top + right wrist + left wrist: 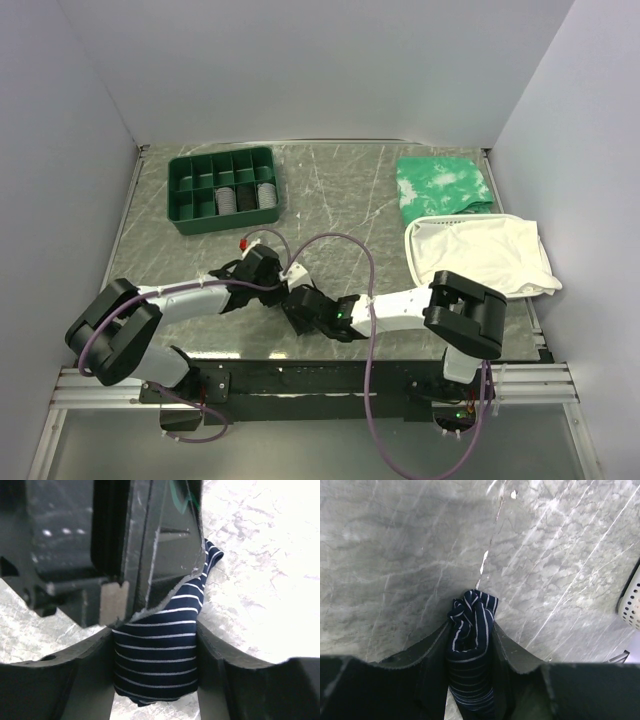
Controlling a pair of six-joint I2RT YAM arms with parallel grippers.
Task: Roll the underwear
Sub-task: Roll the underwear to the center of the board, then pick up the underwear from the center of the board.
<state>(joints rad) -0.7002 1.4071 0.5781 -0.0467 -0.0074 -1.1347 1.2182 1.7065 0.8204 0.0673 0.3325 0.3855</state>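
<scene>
The green tray (pixel 222 190) is far from my right gripper, which is holding the underwear, so next my left gripper lets go of the underwear and pushes the tray closer (pixel 172 190) first.
The underwear (pixel 470 650) is a bunched, dark navy roll with light pinstripes, held just above the grey marble table top. My left gripper (pixel 471 627) is shut on it from both sides. My right gripper (pixel 152 630) is also shut on the underwear (pixel 157 655), which fills the gap between its fingers. The left gripper's dark body (pixel 125 540) sits right against the right one. In the top view the two grippers (pixel 285 288) (pixel 305 308) meet at the front middle of the table, and the underwear is hidden between them.
A green compartment tray (pixel 176 200) with rolled dark items stands at the back left. A green-and-white mottled cloth (pixel 443 182) lies at the back right. A white mesh basket (pixel 412 245) with a white cloth (pixel 485 255) is at the right; its corner (pixel 631 600) shows in the left wrist view.
</scene>
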